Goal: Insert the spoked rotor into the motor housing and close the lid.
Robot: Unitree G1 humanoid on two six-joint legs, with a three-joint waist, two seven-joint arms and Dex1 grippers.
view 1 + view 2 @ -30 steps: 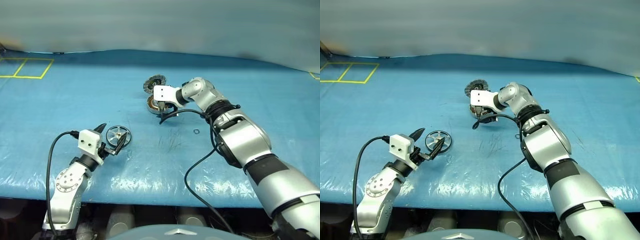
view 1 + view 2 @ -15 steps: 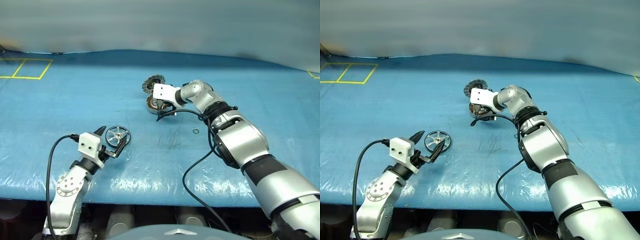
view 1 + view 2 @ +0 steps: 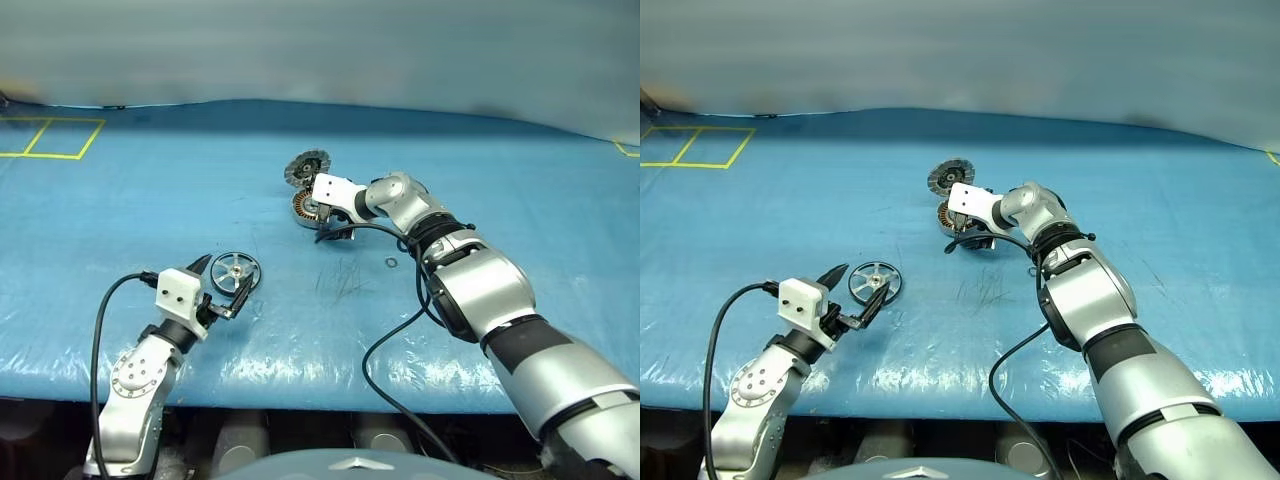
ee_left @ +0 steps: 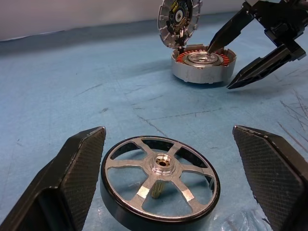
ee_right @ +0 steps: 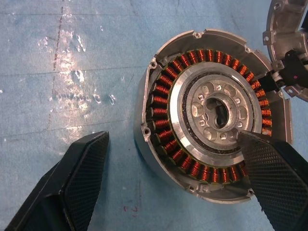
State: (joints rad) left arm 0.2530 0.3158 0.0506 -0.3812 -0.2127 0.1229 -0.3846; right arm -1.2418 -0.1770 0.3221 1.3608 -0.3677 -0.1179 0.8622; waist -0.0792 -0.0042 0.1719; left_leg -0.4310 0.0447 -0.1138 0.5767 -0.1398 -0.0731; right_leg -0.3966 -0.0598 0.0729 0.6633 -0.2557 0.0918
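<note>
I expect the lid (image 3: pixel 307 168) to come along behind when I pull the motor housing closer, because a black link (image 5: pixel 288 71) joins the lid to the motor housing's rim.
The spoked rotor (image 4: pixel 161 180), a shiny wheel with a dark rim, lies flat on the blue table. My left gripper (image 3: pixel 226 273) is open, its fingers (image 4: pixel 82 163) flanking the rotor without touching it. Farther back stands the motor housing (image 5: pixel 211 120) with its ring of copper windings, and the lid (image 3: pixel 307 168) is tipped up at its far rim, striped inside facing me. My right gripper (image 5: pixel 172 134) is open and angled down over the housing. One finger (image 5: pixel 269 178) is above the windings, the other (image 5: pixel 82 178) over bare table beside the wall.
A small metal ring (image 3: pixel 391 263) lies on the table right of the housing. Yellow tape squares (image 3: pixel 50 135) mark the far left. Black cables trail from both wrists. The table's front edge (image 3: pixel 300 385) runs just behind my left hand.
My right wrist has rolled a little above the housing and edged slightly lower. The left gripper has moved slightly toward the table's front edge, and the rotor has stayed put.
</note>
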